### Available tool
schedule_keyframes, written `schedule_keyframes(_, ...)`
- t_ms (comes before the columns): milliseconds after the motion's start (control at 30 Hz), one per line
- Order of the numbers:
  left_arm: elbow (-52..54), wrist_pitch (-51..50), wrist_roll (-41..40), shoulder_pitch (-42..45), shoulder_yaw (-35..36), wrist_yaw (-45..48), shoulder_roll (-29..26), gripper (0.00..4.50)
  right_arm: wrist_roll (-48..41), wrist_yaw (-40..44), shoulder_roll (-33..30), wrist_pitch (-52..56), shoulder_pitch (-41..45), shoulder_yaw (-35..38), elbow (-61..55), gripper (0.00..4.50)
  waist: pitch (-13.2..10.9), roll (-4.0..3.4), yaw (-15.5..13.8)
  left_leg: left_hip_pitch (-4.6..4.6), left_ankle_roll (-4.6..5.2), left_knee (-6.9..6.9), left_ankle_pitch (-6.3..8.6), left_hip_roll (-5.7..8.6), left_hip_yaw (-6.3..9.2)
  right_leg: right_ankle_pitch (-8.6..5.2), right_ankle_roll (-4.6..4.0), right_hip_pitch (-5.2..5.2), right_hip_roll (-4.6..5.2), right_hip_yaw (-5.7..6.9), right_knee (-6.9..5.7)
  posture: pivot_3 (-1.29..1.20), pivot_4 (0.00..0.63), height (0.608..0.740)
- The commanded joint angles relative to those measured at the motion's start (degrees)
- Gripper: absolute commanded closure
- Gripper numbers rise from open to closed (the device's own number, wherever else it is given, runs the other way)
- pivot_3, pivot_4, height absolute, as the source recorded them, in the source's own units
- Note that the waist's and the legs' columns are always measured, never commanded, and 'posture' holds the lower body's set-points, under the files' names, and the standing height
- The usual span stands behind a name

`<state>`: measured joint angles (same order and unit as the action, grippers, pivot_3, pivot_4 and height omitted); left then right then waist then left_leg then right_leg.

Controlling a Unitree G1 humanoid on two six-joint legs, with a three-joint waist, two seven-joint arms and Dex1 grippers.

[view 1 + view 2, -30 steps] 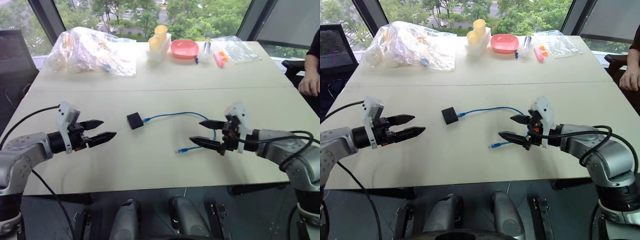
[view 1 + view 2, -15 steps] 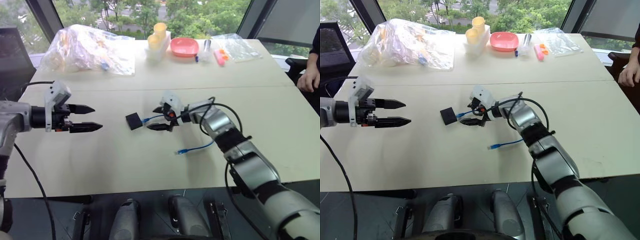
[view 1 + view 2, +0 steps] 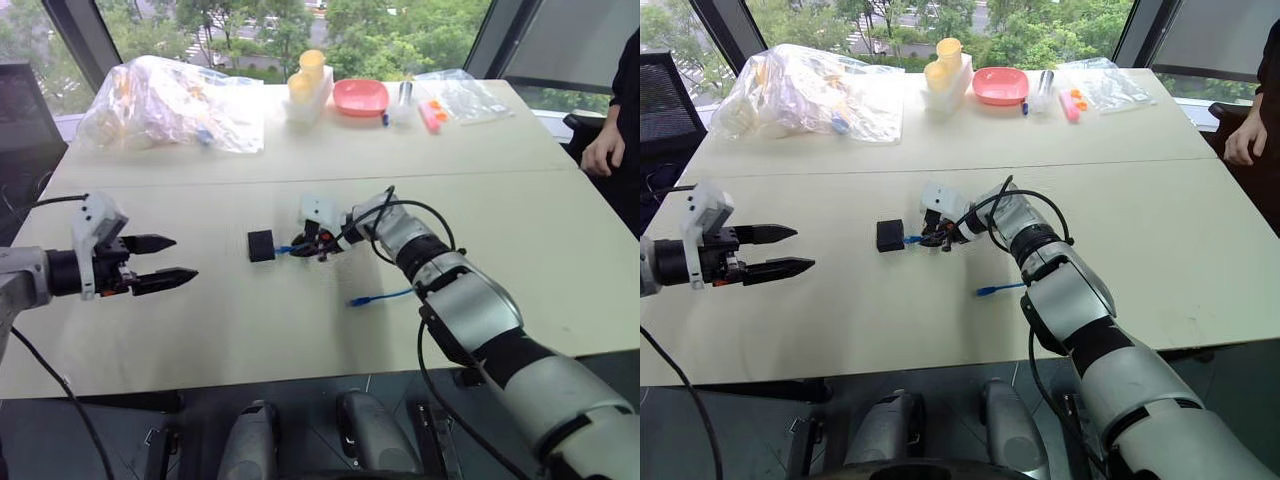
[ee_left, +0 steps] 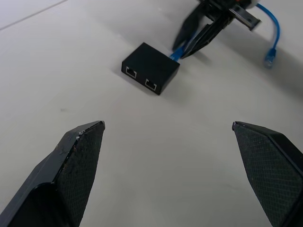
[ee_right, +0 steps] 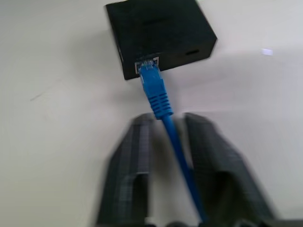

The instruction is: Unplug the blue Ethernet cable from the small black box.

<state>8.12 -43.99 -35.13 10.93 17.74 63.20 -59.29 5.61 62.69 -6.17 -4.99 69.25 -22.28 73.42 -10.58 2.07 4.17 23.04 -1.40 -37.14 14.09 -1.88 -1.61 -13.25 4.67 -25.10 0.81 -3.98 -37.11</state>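
Observation:
The right gripper's fingers (image 3: 305, 243) are still open around the cable behind the blue plug (image 3: 283, 249) and nothing holds the small black box, so it's too early to pull; the left gripper needs to hold the box first.
The small black box (image 3: 261, 245) lies near the middle of the table. The blue Ethernet cable (image 5: 161, 101) is plugged into its side, and the cable's free plug (image 3: 362, 299) rests on the table further right. My right gripper (image 3: 305, 248) sits just right of the box, still slightly open around the cable a short way behind the plug, with the cord running between its fingers (image 5: 135, 156). My left gripper (image 3: 183, 257) hovers open to the left of the box, apart from it. In the left wrist view the box (image 4: 150, 68) shows two ports facing that gripper.
Along the far edge of the table are a crumpled clear plastic bag (image 3: 165, 100), stacked yellow cups (image 3: 310, 70), a pink bowl (image 3: 360, 97) and a smaller clear bag (image 3: 460, 95). A person's hand (image 3: 600, 155) rests at the right edge.
My right arm swung from the table's right side across to the box and its jaws are now around the cable, not yet shut. The left gripper drew back a little to the left, still open.

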Motion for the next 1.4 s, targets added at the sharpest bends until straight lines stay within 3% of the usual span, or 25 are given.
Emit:
schedule_keyframes(33,-0.04,1.3,0.12,2.07,0.02,-0.85,0.58,0.0,4.67,-5.3,-0.51,-3.67,-0.69,-0.68,0.89,4.46,0.0,-0.01,0.03,-0.09,-0.01,0.0,-0.01,-0.01,0.0,-0.05,-0.09,0.08,-0.02,0.0,0.0,0.0,0.15,0.74)
schedule_keyframes(200,-9.31,4.56,2.31,10.76,-4.14,0.11,2.81,0.0,10.64,-19.65,-6.55,-17.57,0.28,-0.92,-4.37,4.46,-0.05,-0.06,-0.54,-0.43,-0.11,-0.01,-0.07,0.03,0.03,-0.26,-0.45,0.42,0.0,0.0,0.0,0.0,0.15,0.74)
schedule_keyframes(333,-23.57,5.64,2.79,23.9,-7.75,3.33,7.5,0.0,16.54,-28.29,-14.16,-27.12,-3.09,-2.03,-16.4,4.46,-0.02,-0.02,-0.4,-0.28,-0.15,-0.02,-0.1,0.13,-0.04,-0.32,-0.32,0.34,0.07,-0.05,0.05,0.0,0.15,0.74)
schedule_keyframes(533,-46.76,9.27,6.87,43.65,-13.25,10.58,16.79,0.0,16.7,-30.33,-18.53,-26.32,-10.78,0.74,-37.13,4.46,0.02,0.05,-0.07,0.33,-0.14,-0.03,-0.09,0.12,0.06,-0.17,0.04,-0.29,-0.11,-0.03,-0.14,0.0,0.15,0.74)
schedule_keyframes(667,-61.15,13.89,10.65,53.42,-15.35,15.85,22.28,0.0,16.99,-30.72,-18.69,-23.47,-12.42,1.67,-43.58,4.46,0.02,0.05,-0.05,0.35,-0.14,0.0,-0.09,0.11,0.04,-0.17,0.03,-0.38,-0.15,-0.05,-0.2,0.0,0.15,0.74)
schedule_keyframes(1000,-75.95,20.93,16.2,63.67,-14.14,19.68,28.79,0.0,17.75,-30.55,-19.37,-20.0,-13.97,2.11,-48.73,4.46,0.01,0.06,-0.22,0.39,-0.13,-0.08,-0.09,0.13,0.07,-0.17,0.04,-0.33,-0.14,-0.05,-0.16,0.0,0.15,0.74)
schedule_keyframes(1100,-76.7,21.02,17.0,63.86,-13.9,21.56,28.96,0.87,17.81,-30.36,-19.26,-19.25,-14.5,2.01,-49.85,4.5,0.01,0.06,-0.04,0.4,-0.13,-0.08,-0.09,0.12,0.06,-0.17,0.04,-0.34,-0.14,-0.06,-0.16,0.0,0.15,0.74)
schedule_keyframes(1333,-77.06,21.33,18.63,63.71,-13.33,23.72,29.07,3.95,17.7,-29.07,-19.42,-17.68,-15.12,1.8,-51.52,4.5,0.01,0.06,-0.2,0.39,-0.13,-0.08,-0.09,0.12,0.09,-0.17,0.04,-0.34,-0.15,-0.05,-0.19,0.0,0.15,0.74)
schedule_keyframes(1400,-77.11,22.12,19.44,63.58,-13.42,23.25,29.07,3.95,16.76,-26.7,-19.73,-16.38,-15.59,1.7,-52.17,4.5,0.01,0.06,-0.21,0.39,-0.13,-0.09,-0.09,0.12,0.09,-0.17,0.04,-0.34,-0.15,-0.05,-0.19,0.0,0.15,0.74)
